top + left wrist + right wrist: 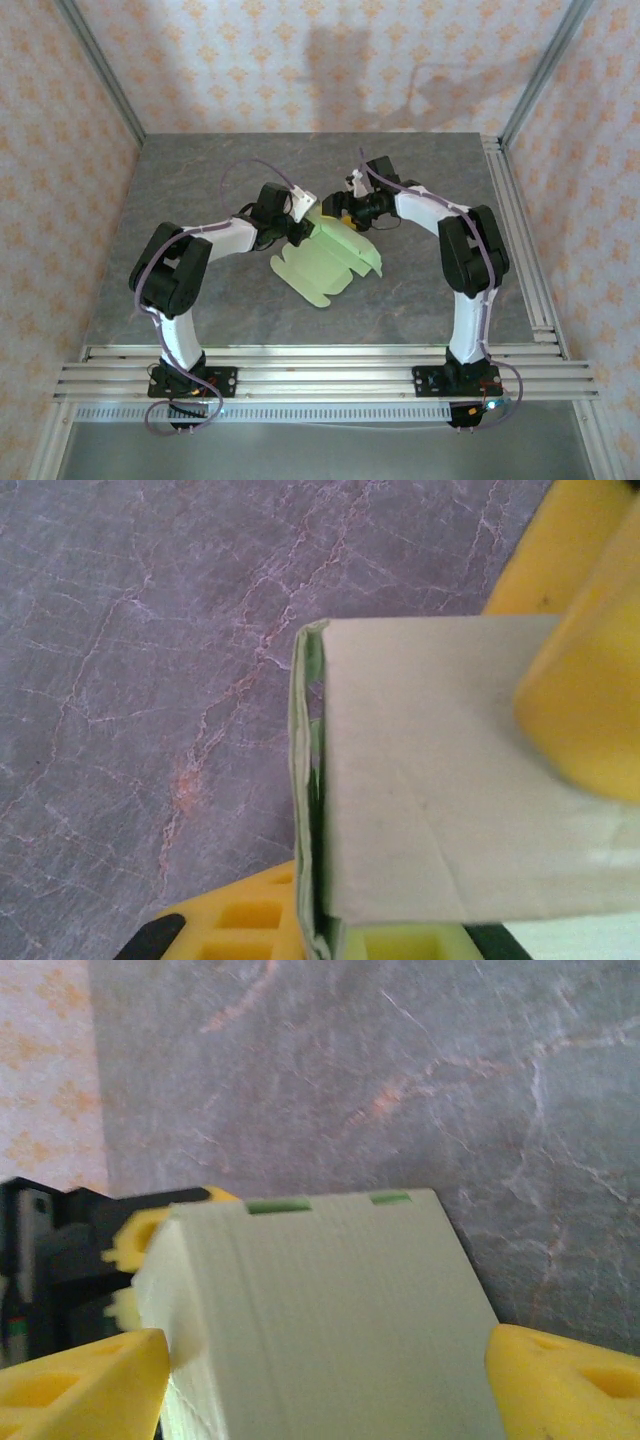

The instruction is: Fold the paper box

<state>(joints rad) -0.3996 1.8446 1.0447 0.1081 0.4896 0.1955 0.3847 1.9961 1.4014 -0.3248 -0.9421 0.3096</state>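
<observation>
I should open my left gripper and clamp deeper along the folded side (310, 835) before turning the paper box, because the folded side's layers (314, 725) gape beyond my shallow pinch.
The paper box (328, 262), pale yellow-green card with flaps and rounded tabs, lies partly folded at the middle of the grey table. Its far end is raised between both grippers. My left gripper (303, 228) pinches a folded wall of the paper box (305, 780) edge-on between its yellow fingers (240, 920), jaws nearly together around the card (320, 930). My right gripper (345, 213) straddles the raised panel of the paper box (330, 1310). Its fingers (80, 1380) touch both side edges, with my right gripper (325, 1360) spread wide.
The marbled grey table (200, 200) has free room to the left, right and behind the box. Aluminium rails run along the front (320, 365) and the right side (520, 240). Patterned walls close the cell on three sides.
</observation>
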